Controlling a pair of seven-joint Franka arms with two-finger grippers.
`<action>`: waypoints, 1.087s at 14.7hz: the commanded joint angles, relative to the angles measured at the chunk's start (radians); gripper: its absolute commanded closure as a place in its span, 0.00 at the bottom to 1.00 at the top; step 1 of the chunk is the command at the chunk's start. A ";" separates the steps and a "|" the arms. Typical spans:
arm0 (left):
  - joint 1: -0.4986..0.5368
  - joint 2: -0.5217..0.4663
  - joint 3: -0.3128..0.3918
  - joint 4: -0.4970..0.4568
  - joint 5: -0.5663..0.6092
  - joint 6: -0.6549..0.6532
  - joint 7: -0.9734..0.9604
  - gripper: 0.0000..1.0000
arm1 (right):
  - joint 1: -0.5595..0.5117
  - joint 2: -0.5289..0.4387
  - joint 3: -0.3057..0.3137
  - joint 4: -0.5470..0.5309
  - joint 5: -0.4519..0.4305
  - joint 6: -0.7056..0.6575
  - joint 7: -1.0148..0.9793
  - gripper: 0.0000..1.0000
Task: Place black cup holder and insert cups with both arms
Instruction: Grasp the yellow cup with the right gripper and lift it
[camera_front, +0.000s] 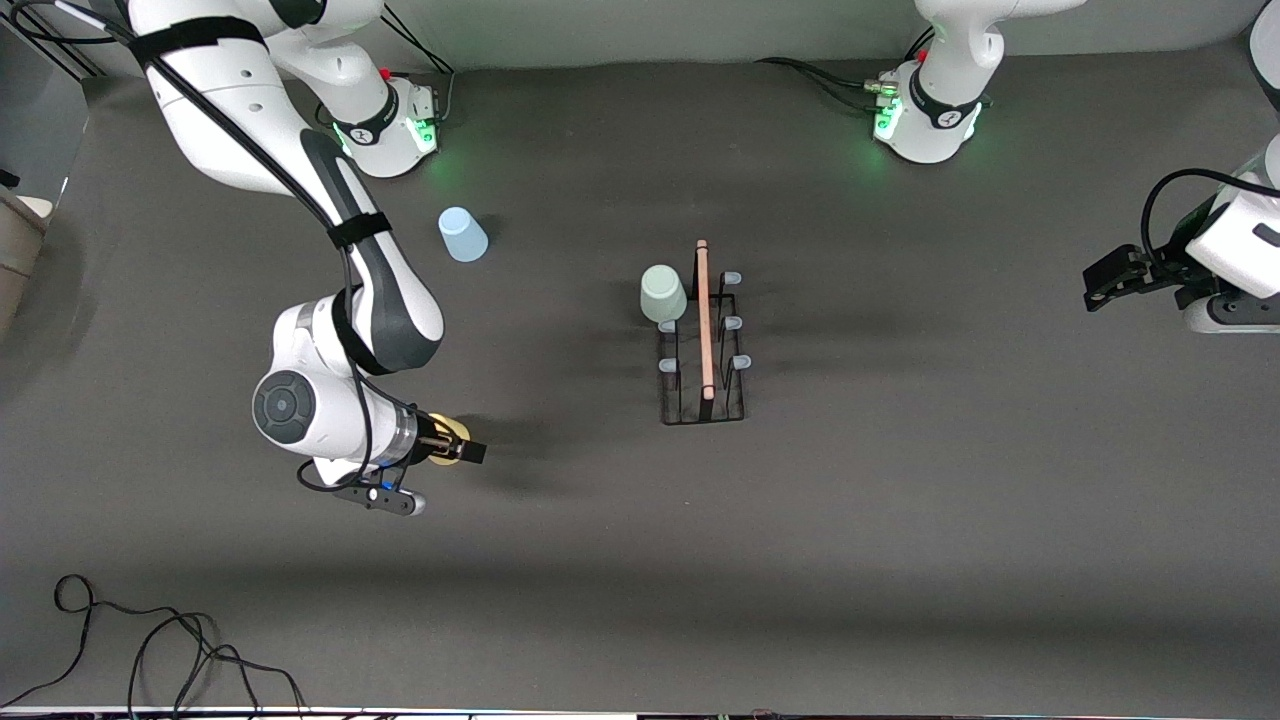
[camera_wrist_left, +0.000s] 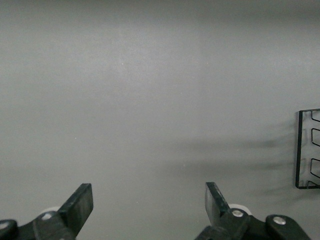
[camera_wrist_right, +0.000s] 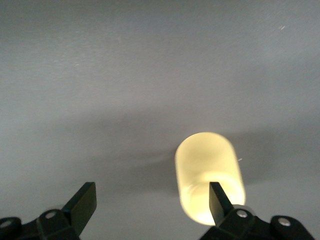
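Observation:
The yellow cup's closed base points up, so the cup (camera_wrist_right: 205, 162) will slide down over an empty peg of the cup holder and stay there when I lower it.
The black cup holder (camera_front: 703, 345) stands mid-table, its wooden rod handle (camera_front: 705, 320) on top; its edge shows in the left wrist view (camera_wrist_left: 300, 150). A pale green cup (camera_front: 663, 293) sits upside down on one peg on the side toward the right arm. A light blue cup (camera_front: 462, 235) stands on the table near the right arm's base. My right gripper (camera_front: 462, 450) (camera_wrist_right: 150, 192) is open and low over the yellow cup (camera_front: 447, 432) (camera_wrist_right: 210, 175); one finger (camera_wrist_right: 219, 200) overlaps the cup, which is not between the jaws. My left gripper (camera_front: 1108, 282) (camera_wrist_left: 148, 192) is open, empty and waits at the left arm's end.
Black cables (camera_front: 150, 650) lie at the table's edge nearest the camera, toward the right arm's end. Several pale-blue-capped pegs (camera_front: 732, 323) on the holder are bare. The grey table (camera_front: 900, 500) is bare round the holder.

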 joint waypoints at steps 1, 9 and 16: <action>-0.003 0.014 -0.003 0.025 0.020 0.003 -0.015 0.00 | -0.038 -0.003 -0.003 -0.011 -0.042 0.003 -0.104 0.00; -0.001 0.014 -0.003 0.016 0.020 0.002 -0.012 0.00 | -0.055 0.012 0.000 -0.101 -0.028 0.096 -0.163 0.00; -0.001 0.041 -0.002 0.021 0.020 0.019 -0.006 0.00 | -0.045 0.018 0.004 -0.109 0.013 0.059 -0.155 0.04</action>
